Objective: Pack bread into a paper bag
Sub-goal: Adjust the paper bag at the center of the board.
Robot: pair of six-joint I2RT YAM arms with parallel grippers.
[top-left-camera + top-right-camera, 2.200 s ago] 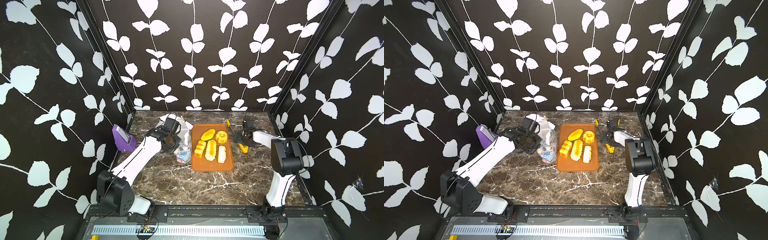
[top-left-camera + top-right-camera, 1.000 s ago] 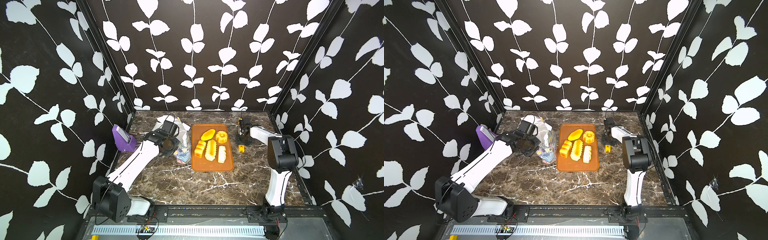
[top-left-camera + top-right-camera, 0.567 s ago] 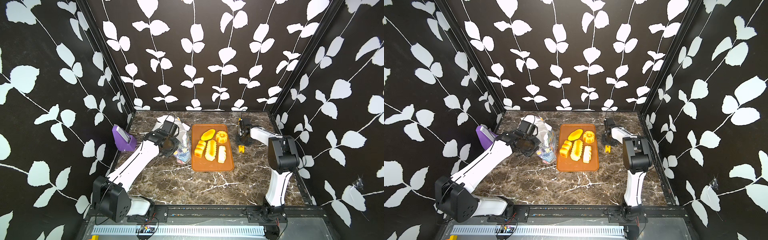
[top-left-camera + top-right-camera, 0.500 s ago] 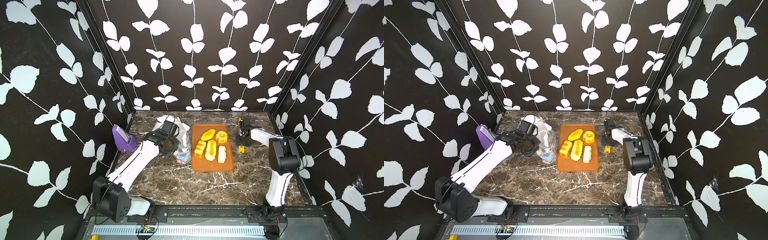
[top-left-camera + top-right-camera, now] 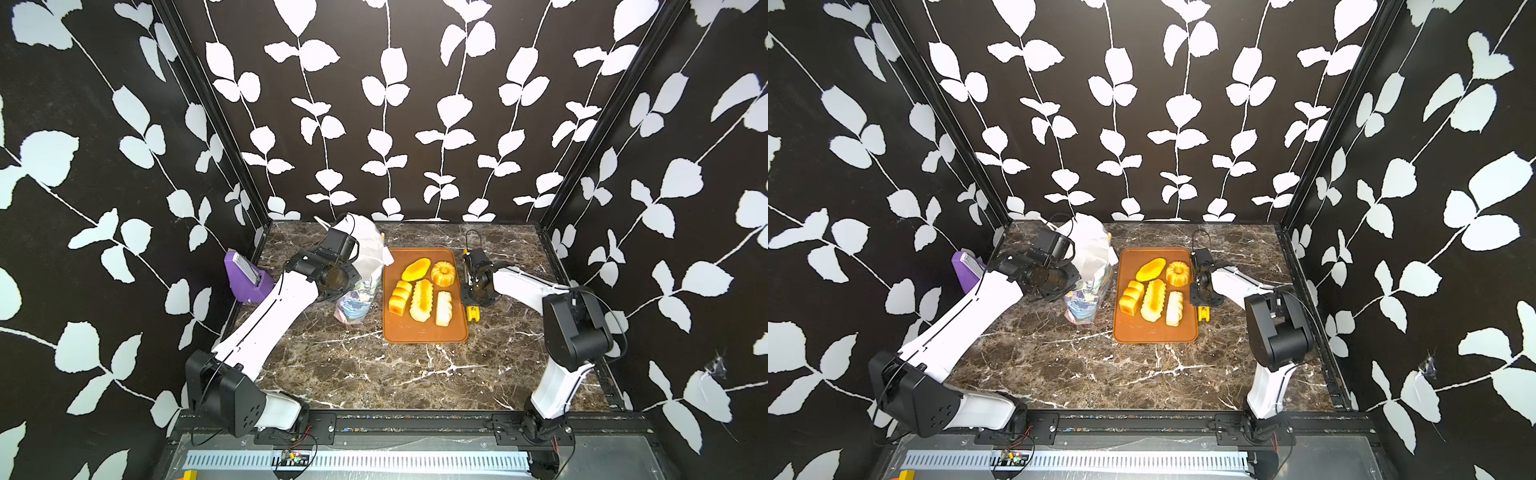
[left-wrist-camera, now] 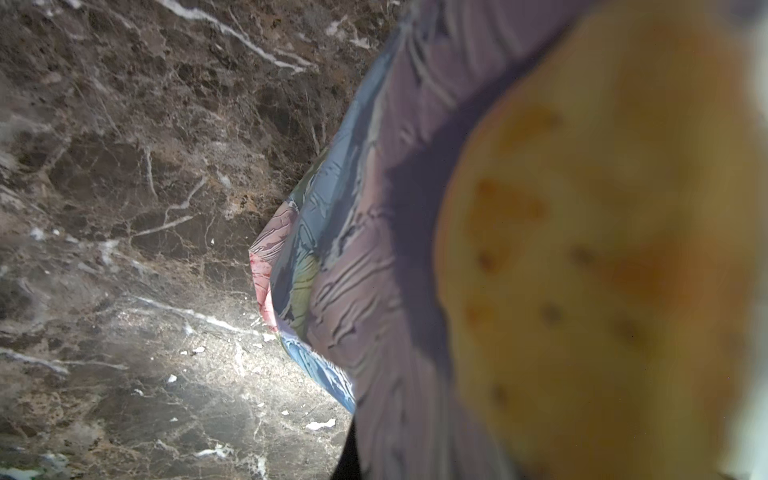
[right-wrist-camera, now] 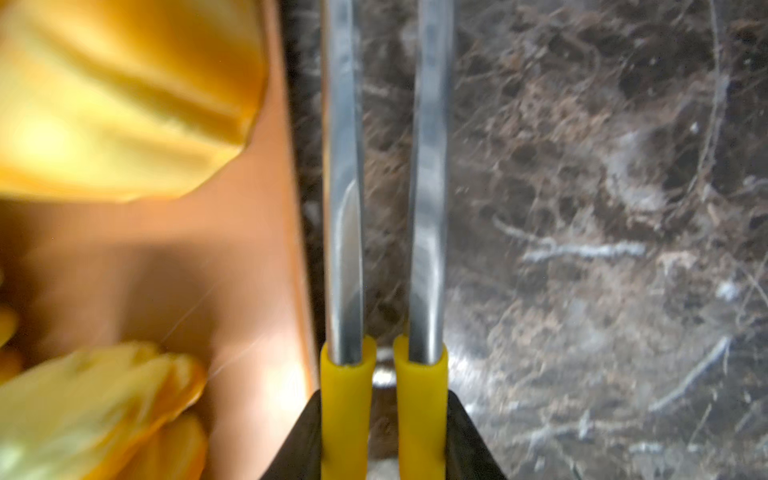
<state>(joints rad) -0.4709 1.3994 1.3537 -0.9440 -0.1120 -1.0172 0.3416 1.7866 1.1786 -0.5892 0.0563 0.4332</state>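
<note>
The paper bag leans tilted (image 5: 370, 246) by the tray, so my left gripper should set the bag upright (image 5: 357, 304) and move away before my right gripper gets bread.
The bread lies on an orange tray (image 5: 424, 332): an oval bun (image 5: 415, 269), a ring-shaped bundt (image 5: 443, 273), a segmented loaf (image 5: 399, 297) and two long ridged loaves (image 5: 421, 300) (image 5: 443, 307). Left of the tray the paper bag (image 5: 365, 253) leans tilted, white inside upward, floral bottom on the table. My left gripper (image 5: 353, 274) is shut on the bag's side near its mouth. The left wrist view shows the bag's floral outside (image 6: 353, 249) close up beside a blurred yellow patch. My right gripper (image 7: 384, 415) is shut on the tongs (image 7: 428, 208) just right of the tray.
A purple box (image 5: 245, 278) stands against the left wall. The tongs' yellow end (image 5: 473, 313) pokes out beside the tray's right rim. Black leaf-patterned walls close in the marble table (image 5: 374, 374) on three sides.
My right gripper has shifted slightly nearer the tray's right rim with the tongs held shut. The left arm has moved up a little in the last second, pulling the bag more upright.
</note>
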